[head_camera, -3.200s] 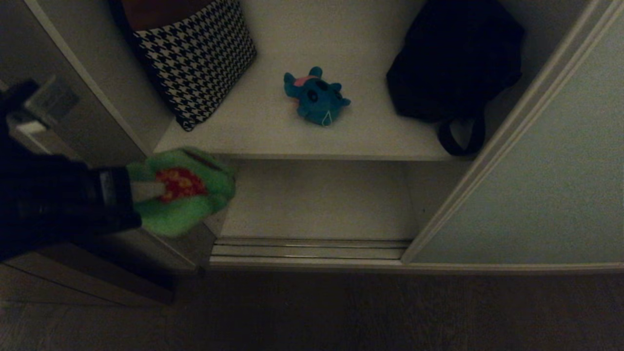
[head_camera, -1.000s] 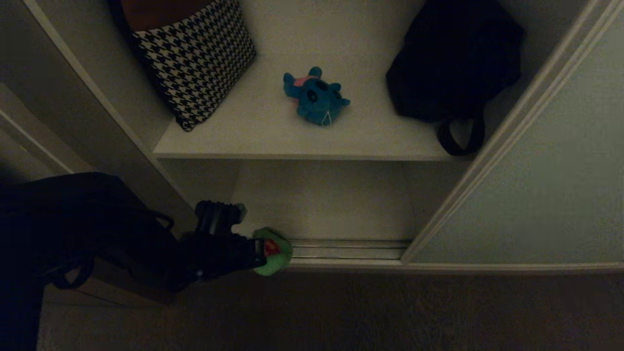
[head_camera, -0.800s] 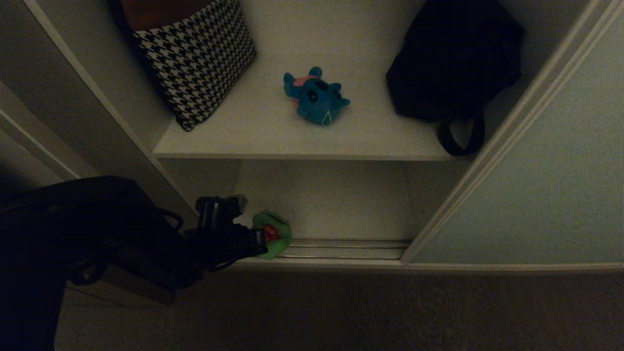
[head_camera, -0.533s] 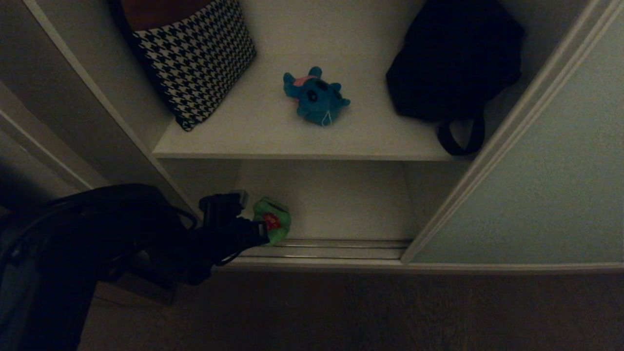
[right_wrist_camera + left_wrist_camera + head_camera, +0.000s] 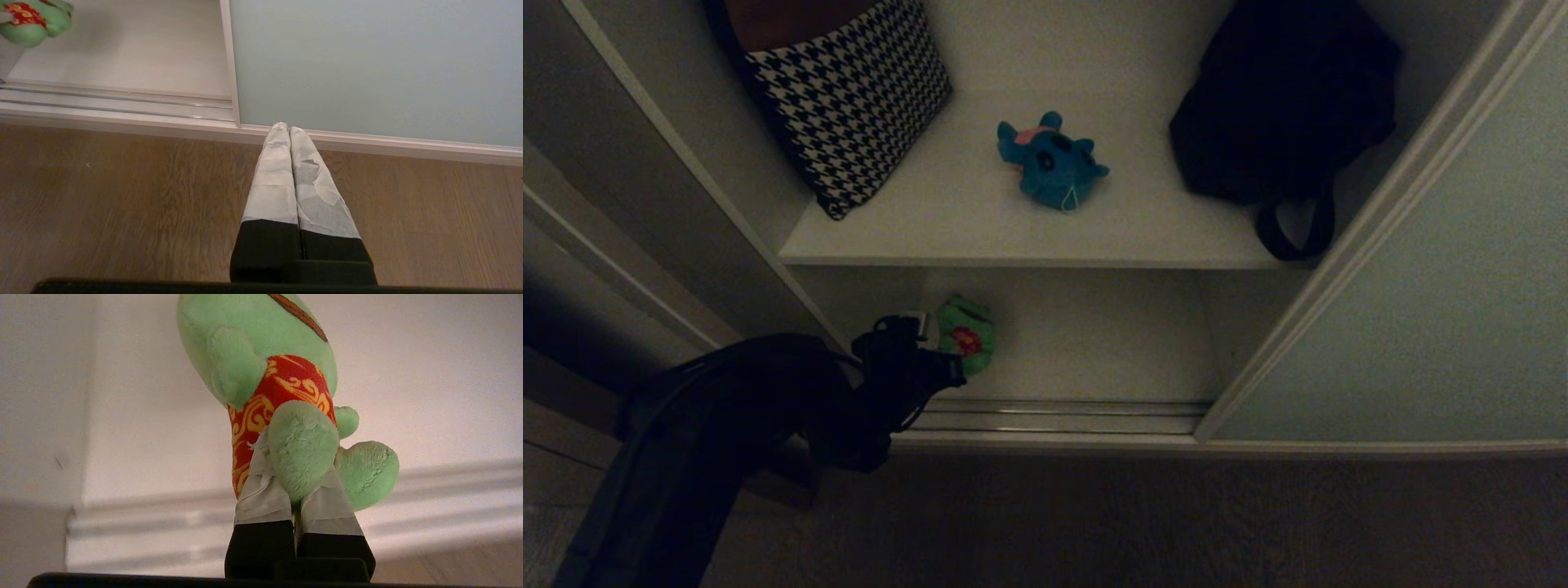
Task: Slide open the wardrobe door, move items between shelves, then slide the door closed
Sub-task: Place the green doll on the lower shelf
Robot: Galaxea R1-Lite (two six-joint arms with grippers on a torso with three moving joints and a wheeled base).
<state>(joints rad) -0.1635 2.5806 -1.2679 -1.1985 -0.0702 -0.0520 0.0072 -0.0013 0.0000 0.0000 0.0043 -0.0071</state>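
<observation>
The green plush toy (image 5: 966,331) is hanging above a clear part of the lower shelf (image 5: 1009,374). My left gripper should lower the toy closer to the shelf first, and only then open and let it go.
The sliding wardrobe door (image 5: 1437,286) stands pushed to the right, leaving the compartment open. My left gripper (image 5: 946,349) is shut on a green plush toy (image 5: 965,331) with a red and yellow patterned torso, holding it just above the lower shelf (image 5: 1094,335) near its left end. In the left wrist view the taped fingers (image 5: 261,490) pinch one leg of the green toy (image 5: 261,355). A teal-blue plush toy (image 5: 1054,163) lies mid upper shelf (image 5: 980,220). My right gripper (image 5: 284,127) is shut and empty, well above the floor and out of the head view.
A houndstooth cushion (image 5: 849,90) leans at the upper shelf's left and a black bag (image 5: 1282,106) sits at its right. The door's floor track (image 5: 1062,416) runs along the wardrobe front. The wardrobe side panel (image 5: 662,163) is close on the left. Wooden floor (image 5: 122,204) lies in front.
My left arm has carried the green plush toy from in front of the floor track inward over the lower shelf, toward its left rear. The blue toy and the door stay put.
</observation>
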